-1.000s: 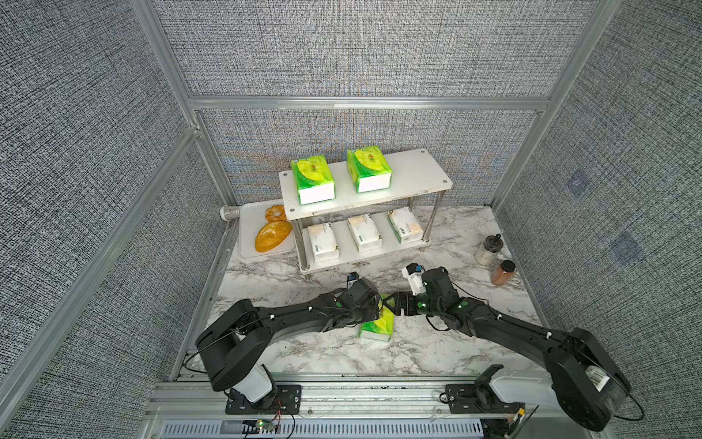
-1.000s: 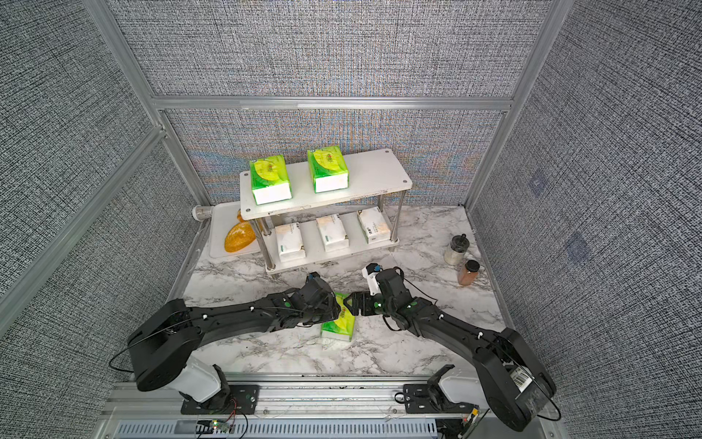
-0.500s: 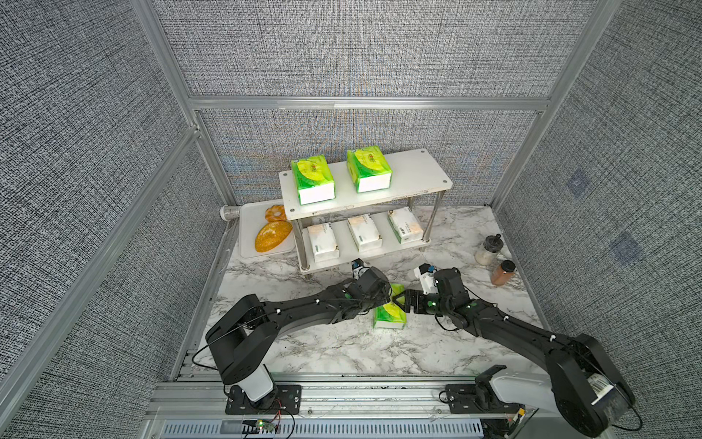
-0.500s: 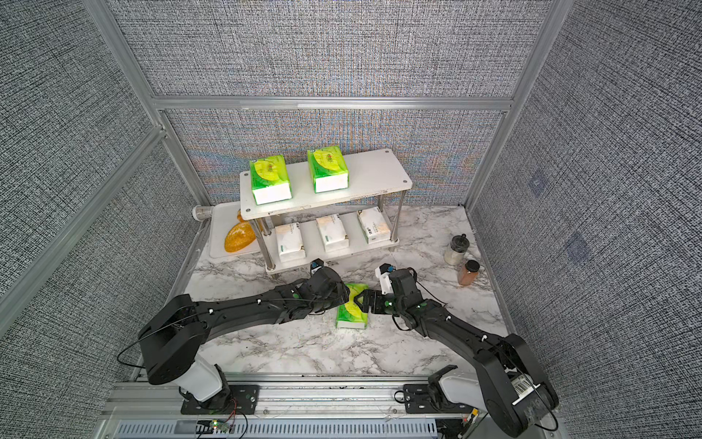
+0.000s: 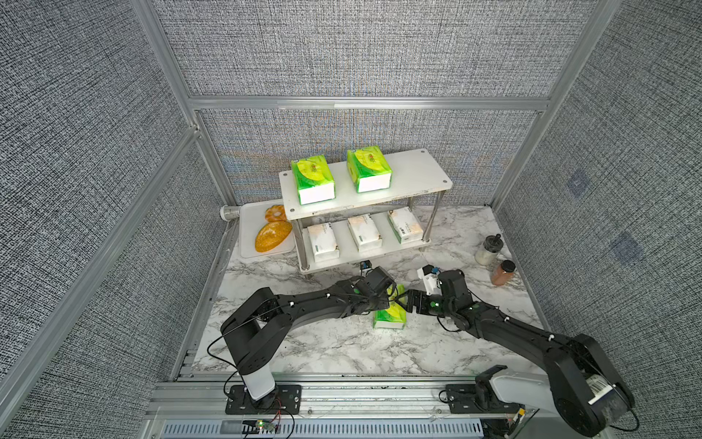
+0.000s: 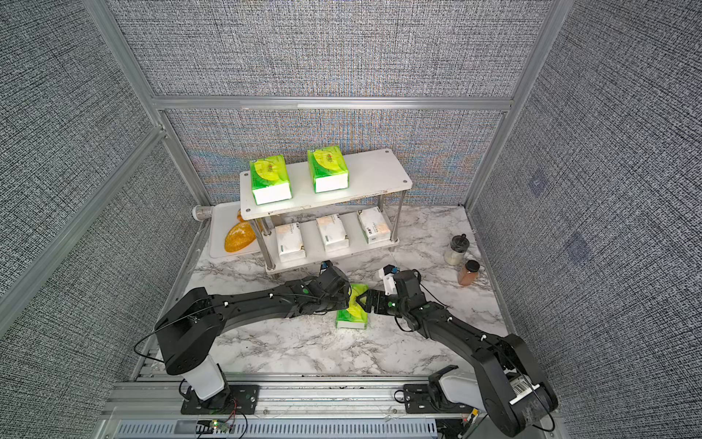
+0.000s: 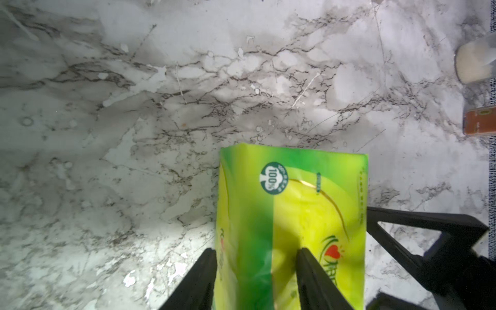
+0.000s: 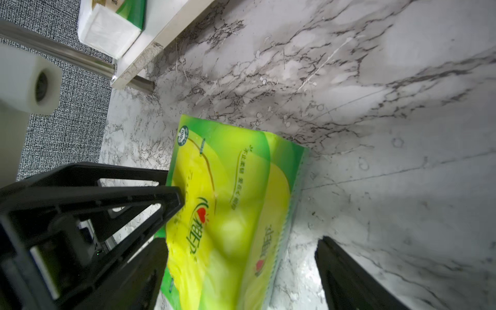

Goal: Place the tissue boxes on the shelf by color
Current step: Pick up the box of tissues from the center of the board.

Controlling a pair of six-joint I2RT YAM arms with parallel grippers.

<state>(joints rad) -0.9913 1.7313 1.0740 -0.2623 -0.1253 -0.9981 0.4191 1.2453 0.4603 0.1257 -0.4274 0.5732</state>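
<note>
My left gripper is holding the tissue box, and the top level's loose end is on my right gripper's side. So next my right gripper takes the tissue box from my left gripper and lifts it there.
A green-and-yellow tissue box lies mid-table in front of the shelf between both arms. My left gripper is shut on one long edge of it, one finger on its side and one on its top face. My right gripper stands open around the same box, with a gap at one finger. Two green boxes sit on the top tier. Three white ones sit on the lower tier.
A white tray with bread lies left of the shelf. Two spice jars stand at the right of the table. The top tier's right end is bare. Grey fabric walls close in three sides.
The green box and both grippers have shifted a little right and toward the shelf. My left gripper's fingers have narrowed onto the box's edge. The right gripper stays wide.
</note>
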